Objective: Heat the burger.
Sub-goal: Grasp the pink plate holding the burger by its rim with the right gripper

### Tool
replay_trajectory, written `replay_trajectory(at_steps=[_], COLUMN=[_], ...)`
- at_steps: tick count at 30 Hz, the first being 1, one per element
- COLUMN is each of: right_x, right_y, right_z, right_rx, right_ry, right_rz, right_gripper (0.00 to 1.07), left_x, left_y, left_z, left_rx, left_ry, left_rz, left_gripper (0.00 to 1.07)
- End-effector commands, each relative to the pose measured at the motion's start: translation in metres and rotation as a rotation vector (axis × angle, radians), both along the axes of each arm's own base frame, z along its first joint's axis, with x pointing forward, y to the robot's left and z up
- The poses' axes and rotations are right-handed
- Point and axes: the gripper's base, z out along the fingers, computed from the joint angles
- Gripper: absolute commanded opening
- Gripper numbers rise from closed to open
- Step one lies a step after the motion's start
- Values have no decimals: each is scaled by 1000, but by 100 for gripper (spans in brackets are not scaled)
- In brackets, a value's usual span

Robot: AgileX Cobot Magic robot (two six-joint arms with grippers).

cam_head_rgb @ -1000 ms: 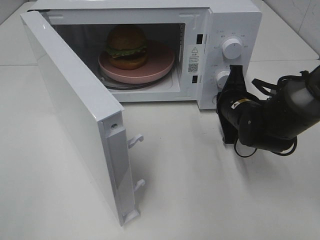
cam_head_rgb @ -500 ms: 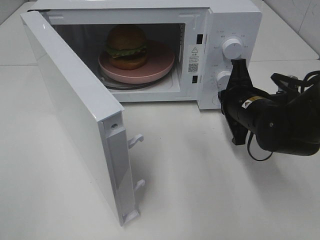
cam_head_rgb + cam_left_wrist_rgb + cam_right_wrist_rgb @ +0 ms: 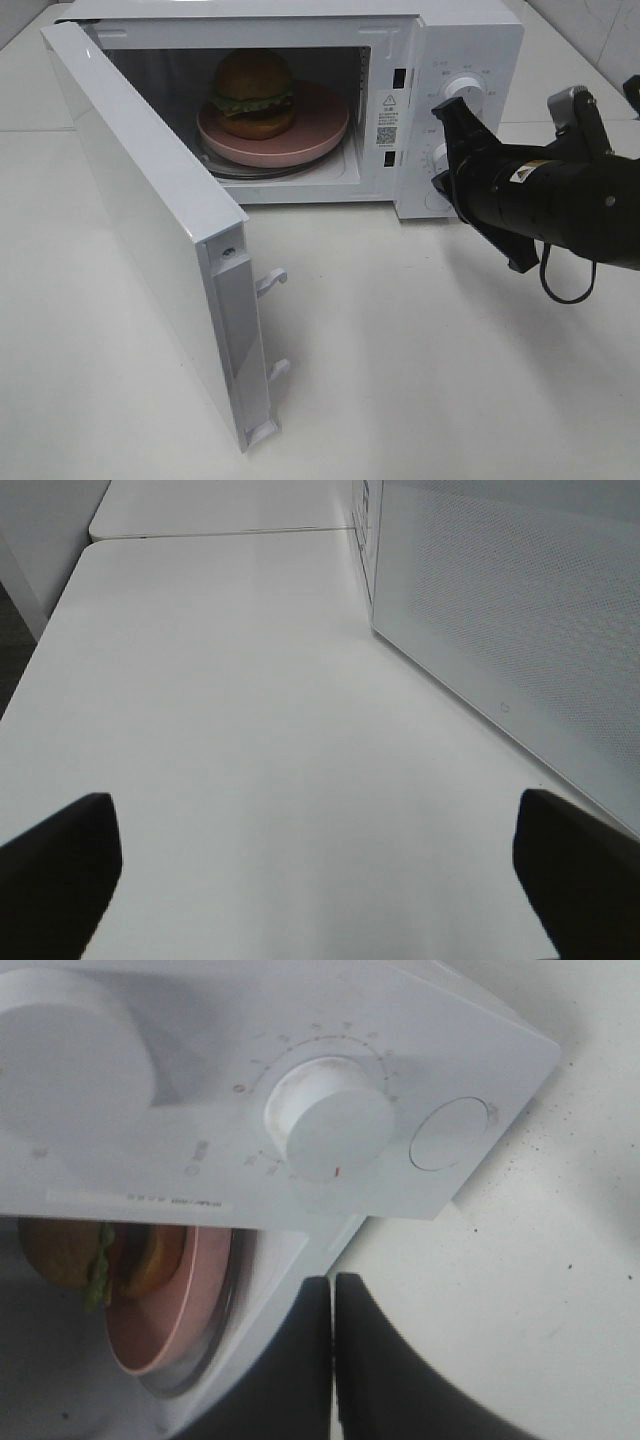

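Note:
The microwave door (image 3: pixel 165 210) is wide open, so the knobs can wait. My right gripper should first move back, open and go to the pink plate's near rim (image 3: pixel 312 155).
The burger (image 3: pixel 253 92) sits on a pink plate (image 3: pixel 320 125) inside the white microwave (image 3: pixel 470 40), whose door (image 3: pixel 150 220) hangs wide open. My right gripper (image 3: pixel 447 108) is shut and empty, its tip just in front of the control panel, between the upper knob (image 3: pixel 466 92) and the lower one it partly hides. In the right wrist view the shut fingers (image 3: pixel 333 1295) point toward the lower knob (image 3: pixel 330 1130), with the burger (image 3: pixel 70 1250) and plate (image 3: pixel 170 1310) to one side. My left gripper (image 3: pixel 320 880) is open over bare table and unseen in the high view.
The open door's outer face (image 3: pixel 520 630) stands beside the left gripper. A round door button (image 3: pixel 452 1135) lies beside the lower knob. The white table (image 3: pixel 420 380) spreads in front of the microwave. The right arm (image 3: pixel 560 195) lies across the table's right side.
The right gripper has risen from low in front of the panel and turned toward the knobs, while the arm's body swung out to the right. Burger and door have not moved.

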Motion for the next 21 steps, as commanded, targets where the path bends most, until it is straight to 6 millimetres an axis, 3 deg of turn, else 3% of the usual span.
replay_trajectory(at_steps=[1,10,21], right_x=[-8,-19,-28], right_y=[2,6,23], right_z=[11,19,28], right_rx=[-164,-367,-664], right_ry=[3,59,159], right_rz=[138,356,856], right_gripper=[0,0,3], left_x=[-2,-2,-2], left_y=[0,0,0], left_z=[-1,-1,-1], left_rx=[2,2,2], left_ry=[-7,-7,-7], left_rz=[7,7,7], left_gripper=[101,101,101])
